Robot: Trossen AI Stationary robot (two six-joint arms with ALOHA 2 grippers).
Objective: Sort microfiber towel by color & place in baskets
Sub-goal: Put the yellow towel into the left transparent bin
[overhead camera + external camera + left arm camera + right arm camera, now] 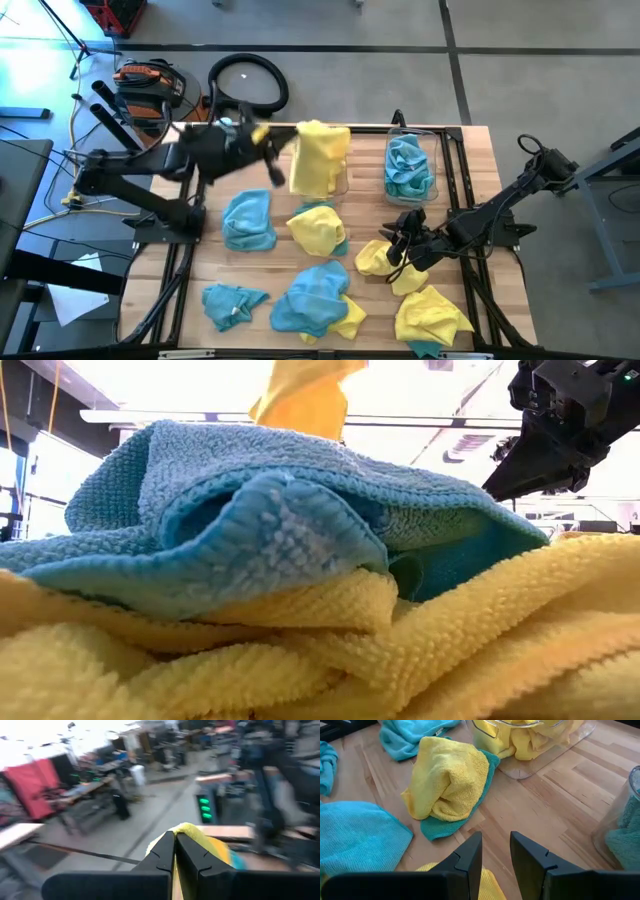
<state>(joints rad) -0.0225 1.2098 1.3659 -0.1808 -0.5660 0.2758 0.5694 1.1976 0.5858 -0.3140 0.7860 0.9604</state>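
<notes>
The yellow towel [319, 158] hangs freely above the clear basket of yellow towels [535, 742], so my left gripper should keep letting it down until it rests inside, then let go.
My left gripper [283, 142] is raised over the far middle of the table and shut on a yellow towel [320, 158]. That towel hangs over the left clear basket [338, 186], which holds yellow towels [535, 740]. The right basket [432, 140] holds teal towels [408, 168]. My right gripper [400, 243] is open and hovers above the wood next to a loose yellow towel [372, 260], touching nothing. More towels lie loose on the table: teal [248, 220], yellow on teal [450, 780], teal [232, 303], and teal on yellow [280, 530]. My left gripper pinches the yellow towel between its two shut fingers [165, 852]; a bunched bit of cloth [197, 836] shows just past the fingertips. The towel is lifted clear of the table and hangs slack below the gripper [300, 395], over the left basket.
Another yellow towel [430, 315] lies near the table's near right corner. Both arm bases and their cables stand at the table's left and right edges. Bare wood [540, 815] shows between the right gripper and the baskets. A black hose ring [248, 80] lies on the floor beyond the table.
</notes>
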